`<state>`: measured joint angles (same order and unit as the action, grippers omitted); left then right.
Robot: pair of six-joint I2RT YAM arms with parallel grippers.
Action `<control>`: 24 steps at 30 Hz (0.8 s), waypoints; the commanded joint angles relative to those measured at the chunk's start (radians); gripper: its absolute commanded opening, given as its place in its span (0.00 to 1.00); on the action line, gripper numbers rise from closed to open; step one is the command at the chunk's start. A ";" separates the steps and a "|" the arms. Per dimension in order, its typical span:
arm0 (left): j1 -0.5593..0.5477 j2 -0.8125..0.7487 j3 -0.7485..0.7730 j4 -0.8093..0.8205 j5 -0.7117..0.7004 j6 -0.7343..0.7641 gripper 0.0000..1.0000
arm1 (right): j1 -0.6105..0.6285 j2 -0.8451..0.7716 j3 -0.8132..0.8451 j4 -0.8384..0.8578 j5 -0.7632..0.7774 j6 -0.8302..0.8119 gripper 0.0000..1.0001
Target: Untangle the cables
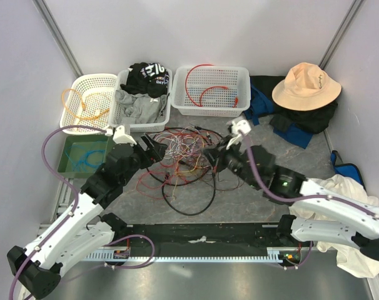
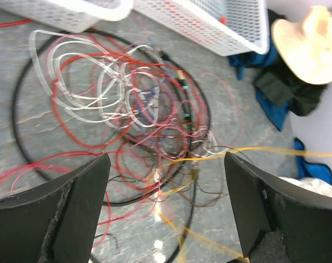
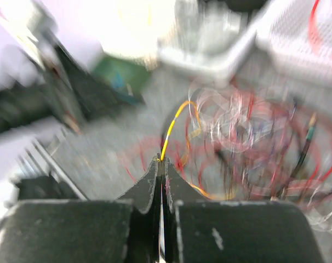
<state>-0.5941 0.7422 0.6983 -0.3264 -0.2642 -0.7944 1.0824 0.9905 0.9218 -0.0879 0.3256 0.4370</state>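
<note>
My gripper will lift the yellow cable (image 2: 264,149) free and leave the tangle behind, because the yellow cable crosses over the black cable (image 2: 195,158).
A tangle of thin cables (image 1: 180,164), red, black, white and yellow, lies on the grey table between my two arms; it also shows in the left wrist view (image 2: 133,115) and, blurred, in the right wrist view (image 3: 253,142). My left gripper (image 1: 153,149) is open above the tangle's left side, its jaws wide apart (image 2: 166,213) with nothing between them but cables on the table below. My right gripper (image 1: 213,156) is shut (image 3: 161,163) on a thin yellow cable (image 3: 171,129) at the tangle's right side. The yellow cable curves slackly from the gripper in the right wrist view (image 2: 275,150).
Three white baskets stand at the back: one with an orange cable (image 1: 83,103), one with clothes (image 1: 142,94), one with a red cable (image 1: 211,87). A green tray (image 1: 83,156) sits at left. A hat (image 1: 305,84) and clothes lie at back right; white cloth (image 1: 346,187) at right.
</note>
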 commanded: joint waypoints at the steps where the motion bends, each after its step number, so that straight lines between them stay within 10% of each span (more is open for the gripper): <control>1: -0.004 0.000 0.003 0.159 0.118 0.049 0.92 | 0.004 -0.049 0.185 -0.199 0.079 -0.113 0.00; 18: -0.016 -0.095 -0.154 0.812 0.531 0.233 0.98 | 0.004 -0.064 0.318 -0.308 0.104 -0.104 0.00; 24: -0.179 -0.043 -0.160 0.856 0.531 0.382 0.98 | 0.004 -0.061 0.338 -0.322 0.099 -0.101 0.00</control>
<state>-0.6853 0.6697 0.5476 0.4259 0.2115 -0.5598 1.0828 0.9310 1.2037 -0.4004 0.4171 0.3286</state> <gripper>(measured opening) 0.982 0.006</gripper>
